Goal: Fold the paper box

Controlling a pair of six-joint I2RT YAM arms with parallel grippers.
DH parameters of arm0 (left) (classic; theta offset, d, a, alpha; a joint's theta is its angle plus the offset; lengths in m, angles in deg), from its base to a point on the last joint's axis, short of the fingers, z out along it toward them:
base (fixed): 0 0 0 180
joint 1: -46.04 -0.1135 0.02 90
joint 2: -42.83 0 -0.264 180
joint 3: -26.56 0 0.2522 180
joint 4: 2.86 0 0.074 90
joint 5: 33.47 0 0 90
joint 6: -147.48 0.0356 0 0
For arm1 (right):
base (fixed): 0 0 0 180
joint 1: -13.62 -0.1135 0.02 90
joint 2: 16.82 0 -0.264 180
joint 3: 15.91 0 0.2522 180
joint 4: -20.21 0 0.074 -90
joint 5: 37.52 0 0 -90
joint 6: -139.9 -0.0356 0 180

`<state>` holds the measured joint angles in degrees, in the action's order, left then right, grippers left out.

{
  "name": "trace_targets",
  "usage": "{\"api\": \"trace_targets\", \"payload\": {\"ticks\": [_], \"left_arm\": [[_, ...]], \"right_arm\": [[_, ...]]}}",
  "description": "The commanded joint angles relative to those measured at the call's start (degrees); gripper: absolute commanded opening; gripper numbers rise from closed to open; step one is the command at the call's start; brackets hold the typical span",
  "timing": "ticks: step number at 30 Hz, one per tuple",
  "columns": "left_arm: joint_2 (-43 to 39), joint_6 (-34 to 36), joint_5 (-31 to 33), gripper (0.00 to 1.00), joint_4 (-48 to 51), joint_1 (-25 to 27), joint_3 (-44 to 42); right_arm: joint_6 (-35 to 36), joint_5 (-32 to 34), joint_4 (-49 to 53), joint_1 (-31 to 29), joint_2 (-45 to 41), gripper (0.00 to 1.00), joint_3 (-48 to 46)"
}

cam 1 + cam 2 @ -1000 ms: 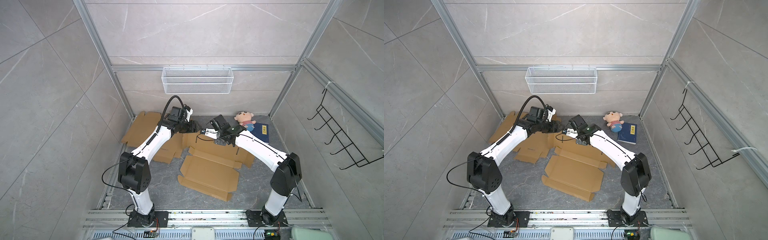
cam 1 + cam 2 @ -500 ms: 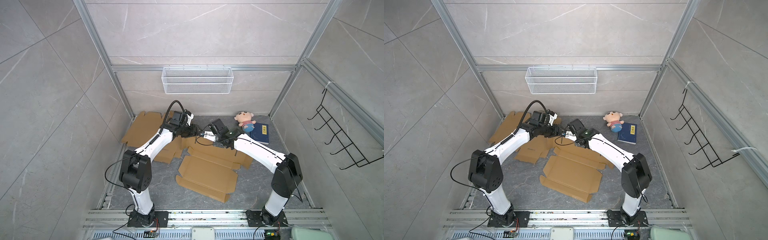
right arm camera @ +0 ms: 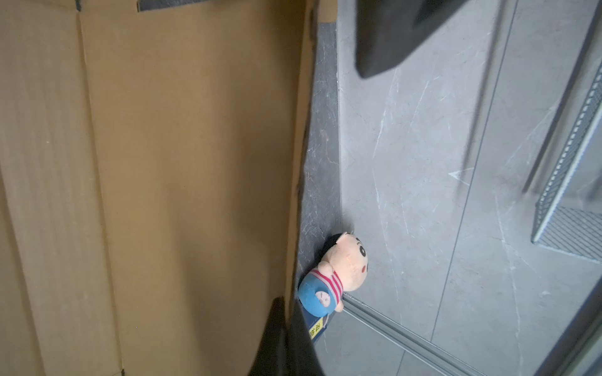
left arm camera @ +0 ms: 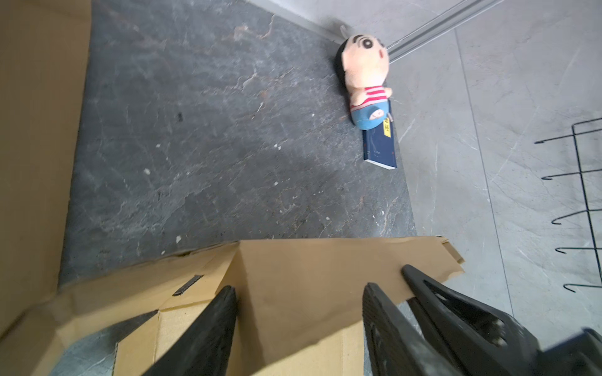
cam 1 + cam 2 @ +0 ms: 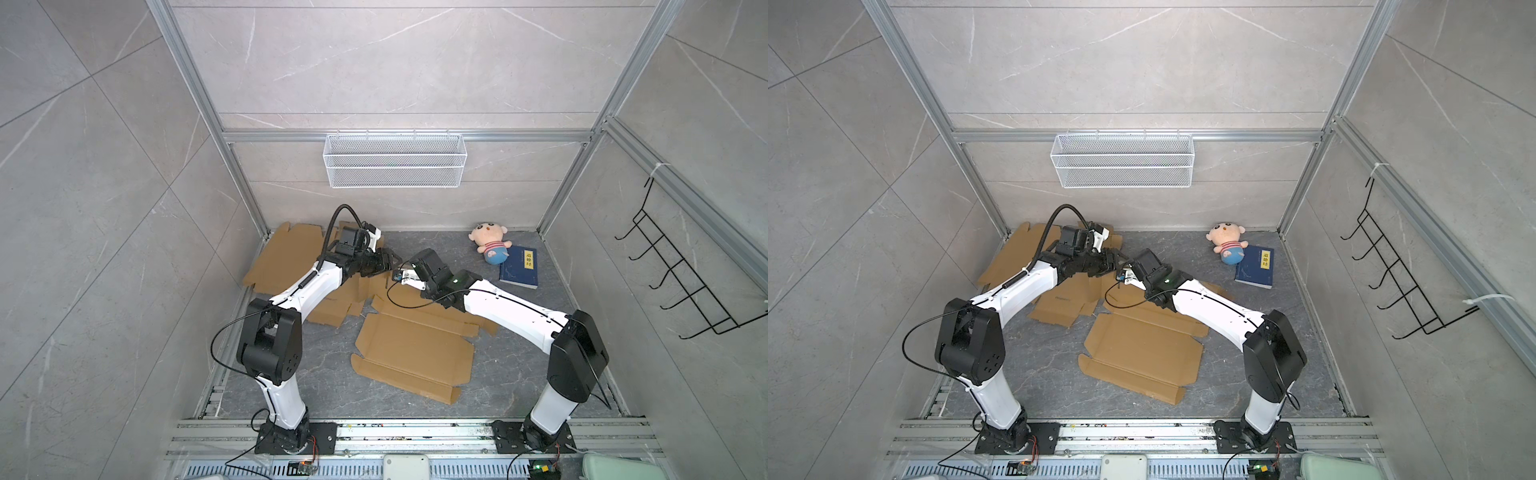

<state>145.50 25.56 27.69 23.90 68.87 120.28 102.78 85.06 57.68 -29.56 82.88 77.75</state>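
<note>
The side flap spreads outward and my left gripper is around the raised flap, so that gripper should back off and pinch the side flap's edge.
The paper box is a flattened brown cardboard blank in the middle of the floor, shown in both top views. Its far flap is lifted where the two grippers meet. My left gripper is open, one finger on each side of that raised flap. My right gripper is shut, pinching the edge of the cardboard panel. In a top view the left gripper and the right gripper are almost touching at the back centre.
Other flat cardboard blanks lie at the back left and under the left arm. A plush doll and a blue book sit at the back right. A wire basket hangs on the rear wall, a hook rack on the right wall.
Both grippers have come lower and closer together over the box's far flap, the right one moving leftward. The left jaws have narrowed slightly.
</note>
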Motion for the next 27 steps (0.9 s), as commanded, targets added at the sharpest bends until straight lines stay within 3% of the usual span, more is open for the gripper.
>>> {"api": "trace_targets", "payload": {"ticks": [1, 16, 22, 27], "left_arm": [[-3.99, -1.71, -0.51, 0.64, -3.38, 0.10, -1.20], [-12.11, 1.10, -1.47, 0.63, -1.76, -3.46, -5.17], [-21.64, 2.93, 0.22, 0.63, -0.66, -4.37, -14.12], [-29.46, 2.20, 4.25, 0.63, -2.74, -3.49, -27.23]], "right_arm": [[2.87, 4.22, -8.21, -1.15, -2.70, 0.00, -3.25], [7.07, 6.17, -17.93, -1.56, -5.73, 0.00, -9.99], [7.56, 5.11, -17.65, -1.56, -5.75, 0.00, -10.14], [7.44, 4.48, -17.74, -1.42, -5.77, 0.00, -10.64]]}}
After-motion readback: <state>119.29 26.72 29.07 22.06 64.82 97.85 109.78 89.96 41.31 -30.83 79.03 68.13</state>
